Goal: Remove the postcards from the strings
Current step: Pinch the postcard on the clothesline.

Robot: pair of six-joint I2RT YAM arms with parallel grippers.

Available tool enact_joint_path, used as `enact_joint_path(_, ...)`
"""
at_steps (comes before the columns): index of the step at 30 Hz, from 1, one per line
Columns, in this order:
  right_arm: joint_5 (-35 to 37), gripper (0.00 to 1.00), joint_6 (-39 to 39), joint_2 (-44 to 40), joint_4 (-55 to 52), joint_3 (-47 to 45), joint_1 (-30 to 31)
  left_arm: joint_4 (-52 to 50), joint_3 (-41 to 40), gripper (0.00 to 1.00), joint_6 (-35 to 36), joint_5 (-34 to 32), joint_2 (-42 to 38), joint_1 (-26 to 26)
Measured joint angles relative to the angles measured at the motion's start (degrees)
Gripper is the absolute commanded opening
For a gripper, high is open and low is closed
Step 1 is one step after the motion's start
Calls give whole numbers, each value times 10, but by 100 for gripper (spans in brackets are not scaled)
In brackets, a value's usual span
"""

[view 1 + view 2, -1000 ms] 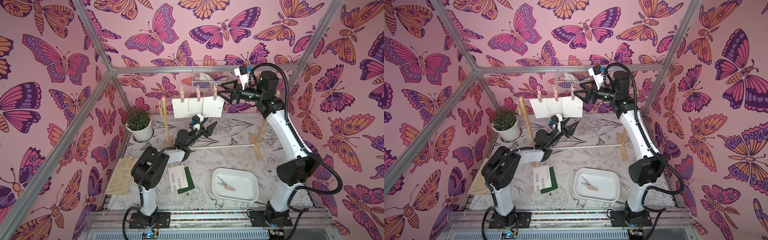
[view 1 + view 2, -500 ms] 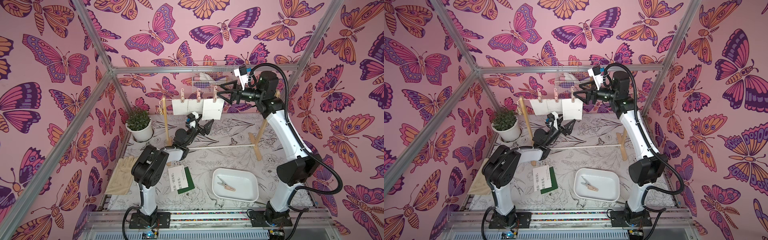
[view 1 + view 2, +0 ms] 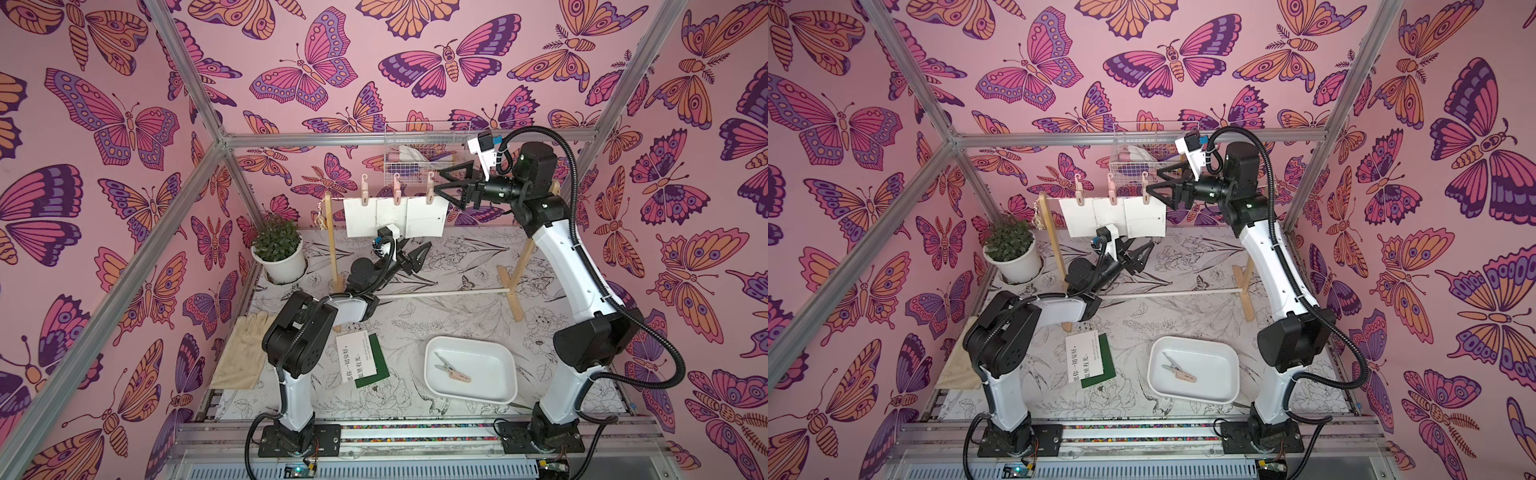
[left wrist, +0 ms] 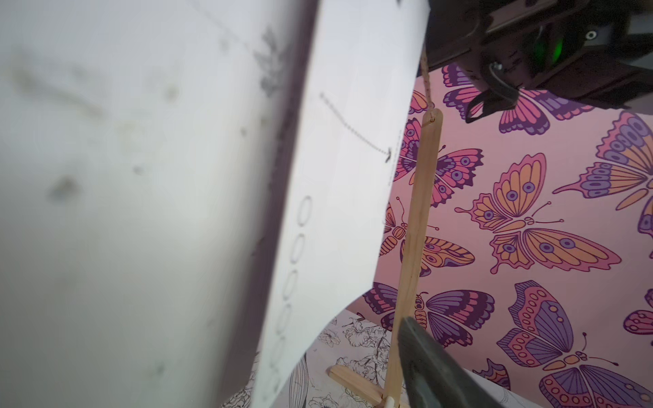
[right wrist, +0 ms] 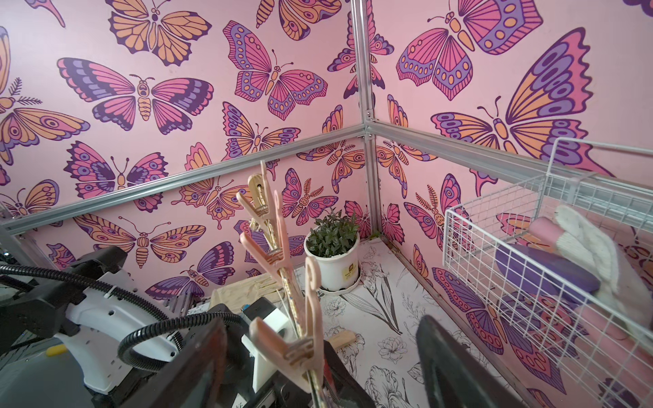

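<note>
I should use my right gripper to squeeze the clothespin's arms before my left gripper pulls the end postcard down, because the pink clothespin clips the postcard to the string.
Three white postcards hang side by side from the string, each under a pink clothespin. My right gripper is open at string height, its jaws either side of the rightmost clothespin without touching it. My left gripper is open below the hanging cards and holds nothing. In the left wrist view one dark finger shows beside the rightmost card. A white postcard with black writing and a dark green one lie on the table.
The wooden rack spans the back, its white dowel low across the table. A white tray at the front right holds two clothespins. A potted plant, a beige glove and a wire basket stand around.
My left gripper has shifted a little under the hanging cards, and the cards have swung slightly. The right arm has stayed where it was.
</note>
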Motion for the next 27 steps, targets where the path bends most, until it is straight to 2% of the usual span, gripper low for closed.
enact_joint_path(4, -14, 88, 0, 3, -2, 9, 0, 1, 0, 65, -7, 11, -6, -4)
enact_joint_path(12, -15, 88, -27, 21, -32, 27, 10, 0, 0, 59, -22, 13, -7, -4)
enact_joint_path(20, -1, 84, -63, 34, -65, 54, 21, 0, 0, 26, -40, 9, -7, -4)
enact_joint_path(24, 0, 80, -70, 35, -68, 54, 23, 0, 0, 24, -45, 7, -7, -4)
enact_joint_path(27, 0, 73, -73, 35, -69, 54, 23, 0, 0, 17, -47, 5, -7, -4)
